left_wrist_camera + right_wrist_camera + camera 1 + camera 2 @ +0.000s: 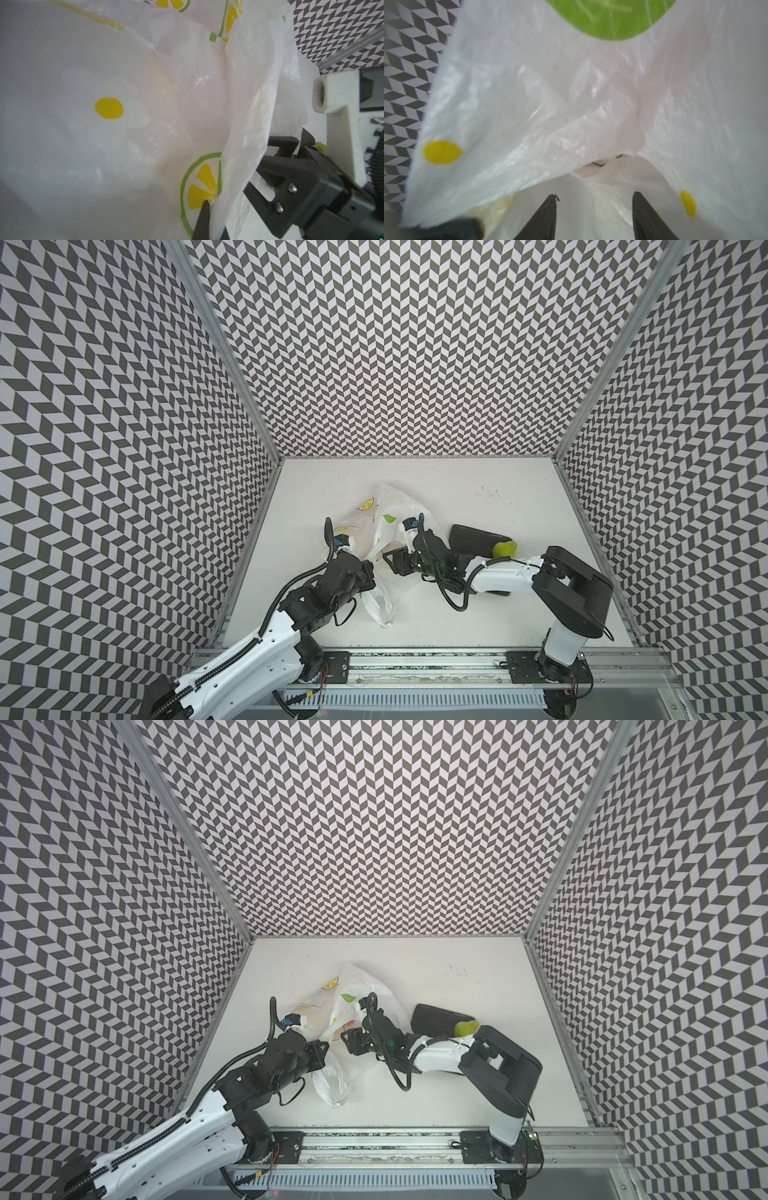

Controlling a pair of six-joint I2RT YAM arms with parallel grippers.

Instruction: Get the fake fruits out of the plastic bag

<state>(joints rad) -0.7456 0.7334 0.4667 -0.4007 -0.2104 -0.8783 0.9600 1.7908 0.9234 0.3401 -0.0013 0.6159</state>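
Note:
The robot's left gripper is holding the film [377, 557] next to the bag's opening, and the right gripper meets only film there, so the left gripper should take hold of the bag's closed end [350, 522].
The plastic bag [384, 526] [353, 994], thin white film printed with lemon slices and leaves, lies crumpled mid-table. My left gripper [343, 545] [209, 209] is shut on a fold of the bag's film beside a printed lemon slice. My right gripper [409, 531] [596, 197] reaches into the bag's mouth, its dark fingers [550, 216] apart with only pale film between them. A pinkish fake fruit [203, 108] shows through the film. A small red-orange patch [351, 1024] shows in the bag. One yellow-green fake fruit [505, 549] [466, 1028] lies outside, on a dark plate.
The dark plate [469, 537] [436, 1017] sits right of the bag, just behind my right forearm. A loose bag handle [380, 605] trails toward the front edge. Patterned walls close in the left, right and back of the table.

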